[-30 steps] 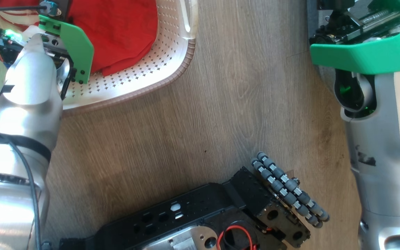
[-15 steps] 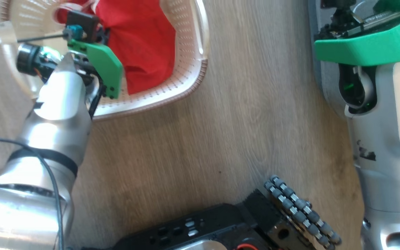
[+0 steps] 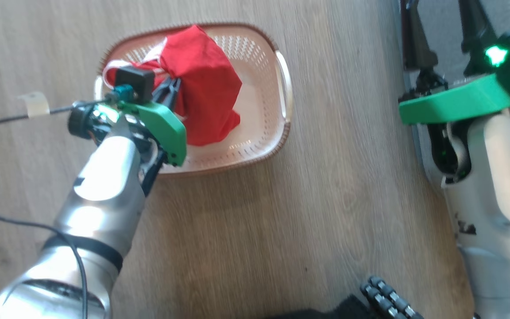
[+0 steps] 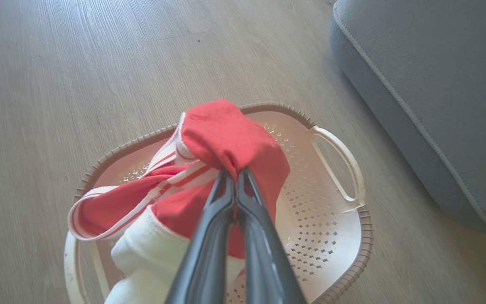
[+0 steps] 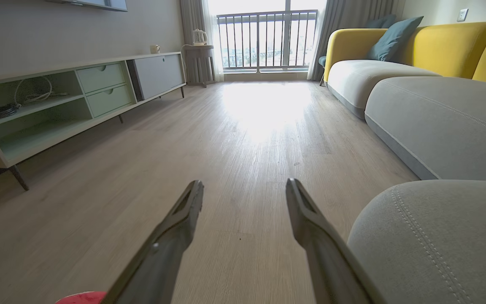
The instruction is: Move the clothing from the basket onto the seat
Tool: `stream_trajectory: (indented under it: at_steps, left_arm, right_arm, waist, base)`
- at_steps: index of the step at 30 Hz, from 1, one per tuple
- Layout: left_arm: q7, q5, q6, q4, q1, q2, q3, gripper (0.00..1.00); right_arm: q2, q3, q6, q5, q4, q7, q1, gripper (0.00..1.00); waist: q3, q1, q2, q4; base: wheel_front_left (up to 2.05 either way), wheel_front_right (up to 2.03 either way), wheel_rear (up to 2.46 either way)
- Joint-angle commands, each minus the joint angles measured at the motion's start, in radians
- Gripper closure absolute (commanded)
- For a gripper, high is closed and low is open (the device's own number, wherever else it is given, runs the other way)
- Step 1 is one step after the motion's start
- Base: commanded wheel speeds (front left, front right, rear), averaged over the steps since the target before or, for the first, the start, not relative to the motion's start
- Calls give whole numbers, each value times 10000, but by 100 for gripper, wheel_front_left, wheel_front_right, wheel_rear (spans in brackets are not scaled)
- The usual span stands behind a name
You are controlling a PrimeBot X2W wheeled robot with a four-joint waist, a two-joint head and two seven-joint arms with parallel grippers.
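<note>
The basket's clear cream bottom can be seen next to the red clothing, so the basket should be empty after I carry the clothing to the seat.
The cream basket sits on the wooden floor, and the red clothing with white stripe trim rises out of it in a peak. My left gripper is shut on the red fabric near the top of that peak. In the left wrist view the fingers meet on a fold of the clothing above the basket. The grey seat lies just right of the basket. My right gripper is open with nothing in it, low over the floor beside the seat.
My dark base with its roller wheel is at the bottom edge. A black cable and a scrap of tape lie left of the basket. Farther off stand a low console and a yellow sofa.
The head camera has shifted, so the whole basket now shows. My left gripper, shut on the red fabric, has come up and drawn the clothing into a peak. The right gripper stays open.
</note>
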Motion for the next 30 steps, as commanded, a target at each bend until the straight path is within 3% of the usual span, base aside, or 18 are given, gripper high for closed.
stream_trajectory:
  at_steps: [1, 12, 30]
  left_arm:
    - [-134, -262, -21, -587, 346, 147, -11, 100]
    - [-136, -1045, 325, -2538, 1484, 146, -427, 100]
    - [-137, -965, 487, -4607, 2500, 145, -170, 100]
  right_arm:
    - [-76, 72, -4, -44, -170, -63, 433, 0]
    - [-166, 224, -4, -45, 469, -63, 1536, 0]
    - [10, 282, -4, -20, 1254, -63, 3005, 0]
  waist:
    - [-883, 1, -2, 468]
    - [-2667, 1, -2, 1008]
    - [-4769, 1, -2, 1610]
  base:
    - [0, 0, 0]
    - [0, 0, 0]
    - [0, 0, 0]
